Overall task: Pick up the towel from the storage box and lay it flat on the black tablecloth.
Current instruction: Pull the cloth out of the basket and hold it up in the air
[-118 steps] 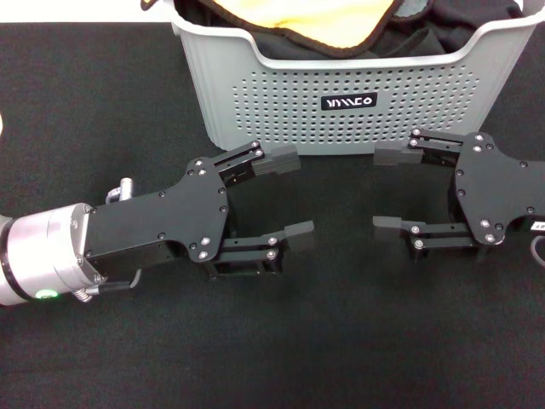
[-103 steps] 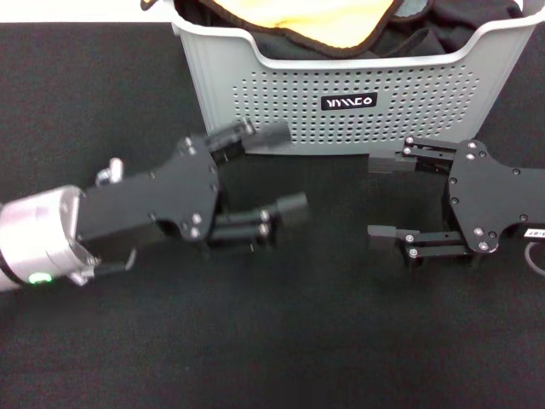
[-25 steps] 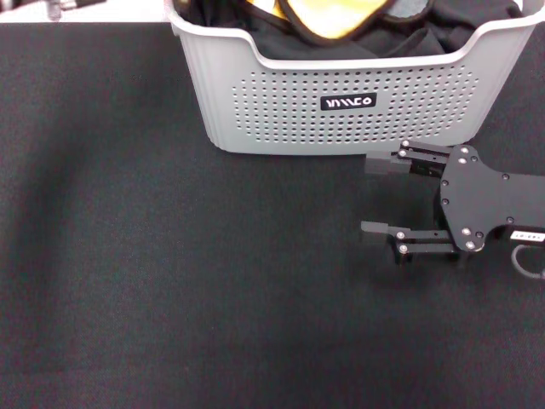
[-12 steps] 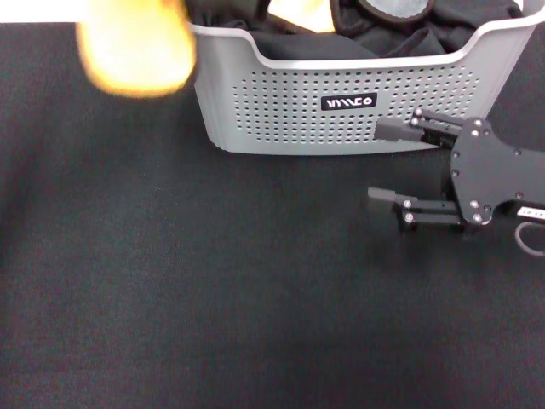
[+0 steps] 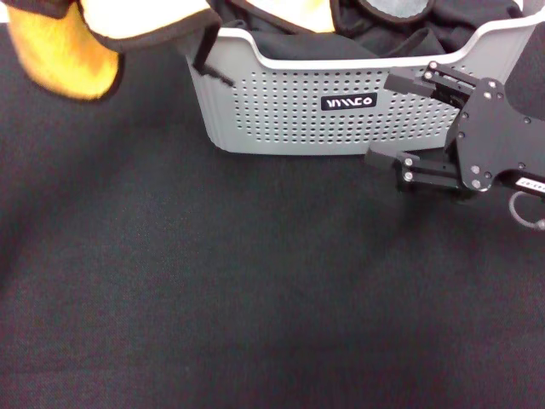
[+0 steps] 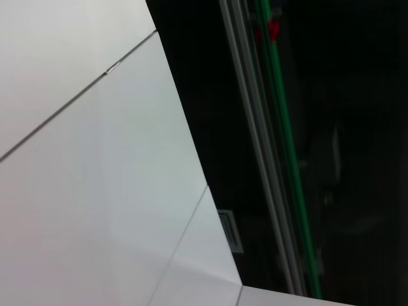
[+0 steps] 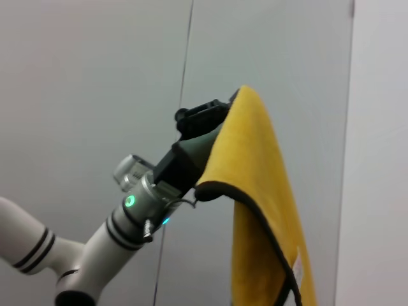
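Note:
The towel's loose corner (image 5: 213, 72) hangs free ahead of the right gripper's open fingers, so the robot should keep moving toward that corner (image 5: 220, 77) until those fingers surround it.
The towel (image 5: 68, 47), yellow-orange side out with black edging, hangs in the air at the far left, above and beside the left corner of the storage box (image 5: 341, 111). In the right wrist view the left gripper (image 7: 213, 121) is raised and shut on the towel's top fold (image 7: 261, 191), which drapes down from it. The left gripper does not show in the head view. My right gripper (image 5: 390, 119) is open and empty, just in front of the box's right front wall. The black tablecloth (image 5: 213, 281) covers the table.
Crumpled black fabric (image 5: 392, 34) and a bit of yellow cloth (image 5: 311, 13) lie inside the box. A small black label (image 5: 348, 102) is on its front wall. The left wrist view shows only a white wall (image 6: 95, 159) and a dark frame.
The left arm left the tablecloth, went to the box and lifted the towel out to the left. The right gripper, still open, moved up towards the box's right front.

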You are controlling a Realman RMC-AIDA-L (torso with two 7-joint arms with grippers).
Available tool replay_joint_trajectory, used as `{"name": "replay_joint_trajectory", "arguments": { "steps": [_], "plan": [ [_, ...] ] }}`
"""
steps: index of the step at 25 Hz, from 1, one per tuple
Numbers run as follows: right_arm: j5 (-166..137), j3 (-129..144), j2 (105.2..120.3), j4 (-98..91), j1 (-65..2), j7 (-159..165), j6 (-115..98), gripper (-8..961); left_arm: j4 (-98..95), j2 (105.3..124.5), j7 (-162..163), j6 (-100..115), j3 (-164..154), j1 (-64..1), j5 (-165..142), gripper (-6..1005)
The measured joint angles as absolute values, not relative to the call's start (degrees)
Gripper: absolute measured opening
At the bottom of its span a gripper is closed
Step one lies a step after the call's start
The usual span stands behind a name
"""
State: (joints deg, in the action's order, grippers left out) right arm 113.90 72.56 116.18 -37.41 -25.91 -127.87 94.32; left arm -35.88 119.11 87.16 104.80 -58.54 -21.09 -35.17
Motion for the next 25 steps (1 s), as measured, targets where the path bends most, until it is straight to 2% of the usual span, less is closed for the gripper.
{"name": "replay_joint_trajectory", "arguments": {
  "steps": [11,16,25],
  "plan": [
    [120.7,80.48,116.2,-29.86,-30.0,-133.6,90.08,771,-33.16,119.64,90.44,109.22,-60.0,-22.34,-35.53,10],
    [127.87,90.59,116.19,-30.14,-30.52,-136.67,84.43,771,-29.32,119.66,91.32,111.25,-60.87,-24.93,-35.6,10],
    [132.94,95.91,116.19,-30.82,-30.58,-140.18,78.86,770,-28.2,119.89,91.8,112.57,-64.68,-25.42,-35.03,9]
  ]
}}
